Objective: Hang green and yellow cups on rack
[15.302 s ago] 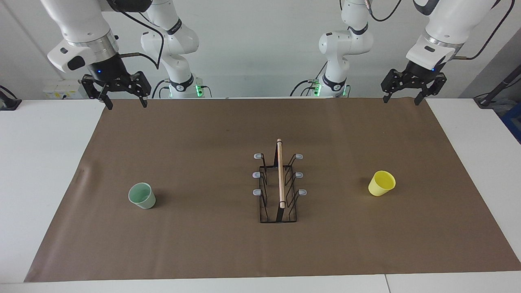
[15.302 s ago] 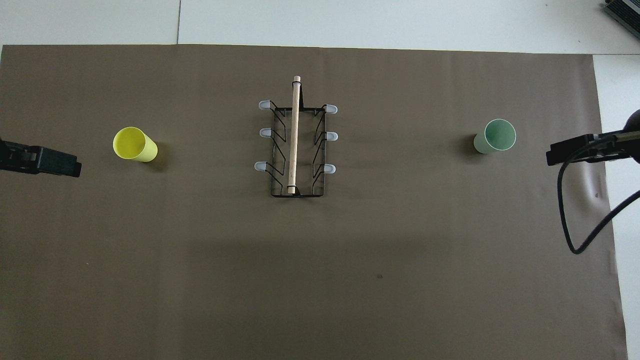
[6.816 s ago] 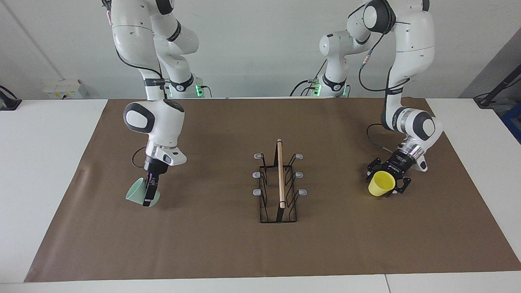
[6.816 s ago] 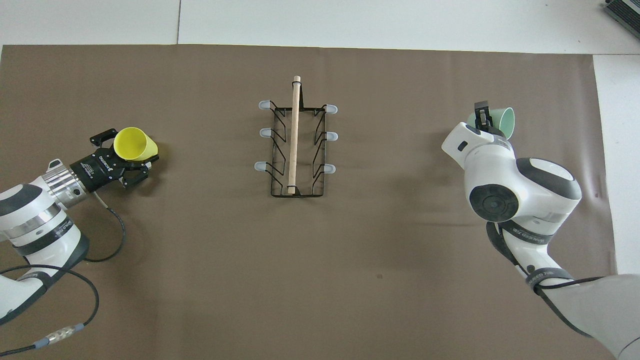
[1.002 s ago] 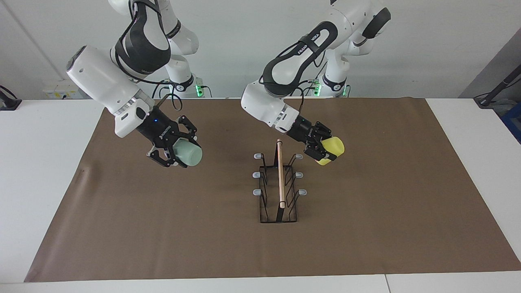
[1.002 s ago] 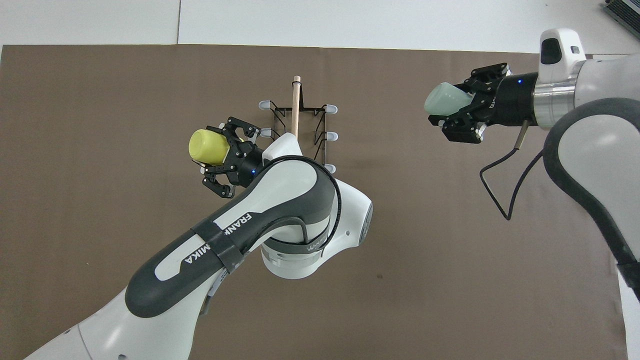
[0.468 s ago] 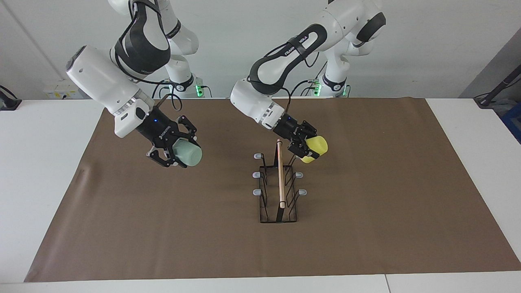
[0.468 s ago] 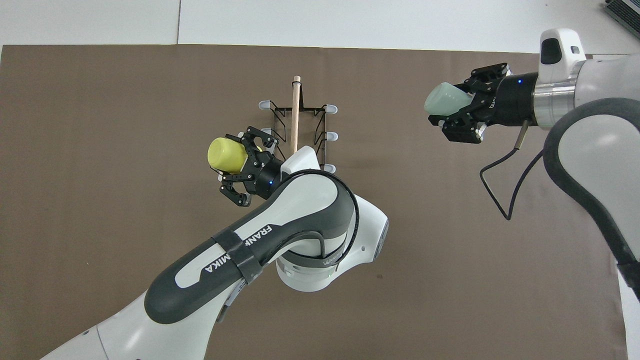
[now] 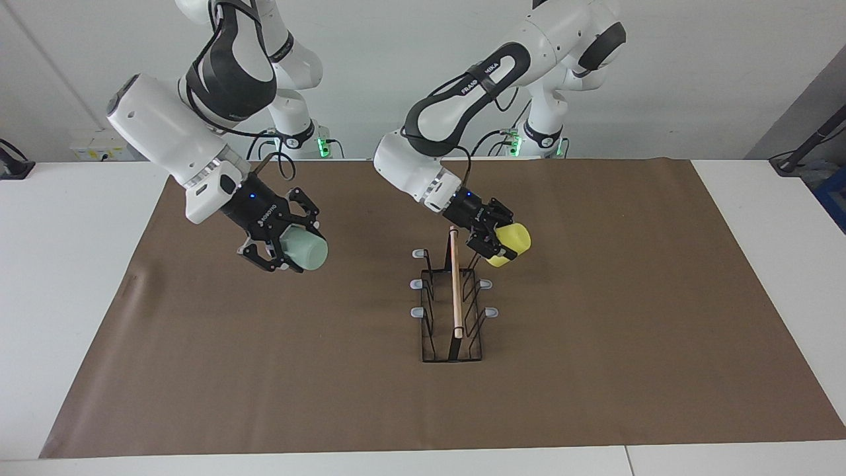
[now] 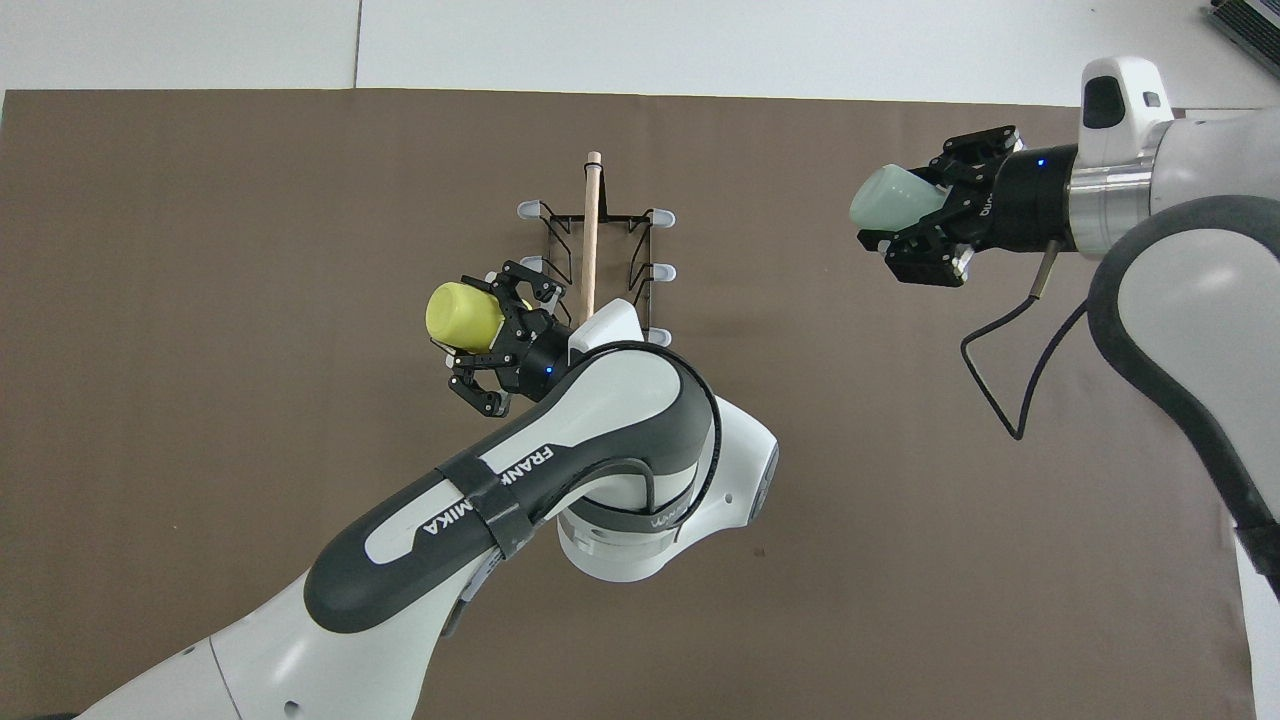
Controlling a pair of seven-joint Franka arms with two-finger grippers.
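Observation:
The yellow cup's opening (image 9: 497,260) is facing the side of the rack, so my left gripper should go on moving the yellow cup toward the rack's peg closest to the robots until the cup hangs there.
The black wire rack (image 9: 455,297) (image 10: 590,260) with its wooden rod stands mid-table. My left gripper (image 9: 502,240) (image 10: 474,320) is shut on the yellow cup (image 9: 512,242) (image 10: 460,314). It holds the cup tilted, mouth toward the rack, at the rack's prong nearest the robots on the left arm's side. That prong is hidden, so I cannot tell whether the cup touches it. My right gripper (image 9: 291,248) (image 10: 915,212) is shut on the green cup (image 9: 309,252) (image 10: 888,198), held on its side in the air over the mat toward the right arm's end.
A brown paper mat (image 9: 330,370) (image 10: 250,500) covers most of the white table (image 9: 66,264). The left arm's forearm (image 10: 560,450) reaches across over the mat beside the rack. Several grey-tipped prongs (image 9: 416,284) on the rack are bare.
The left gripper has carried the yellow cup in toward the rack and slightly lower, to the prong nearest the robots. The right gripper has picked up the green cup from the mat.

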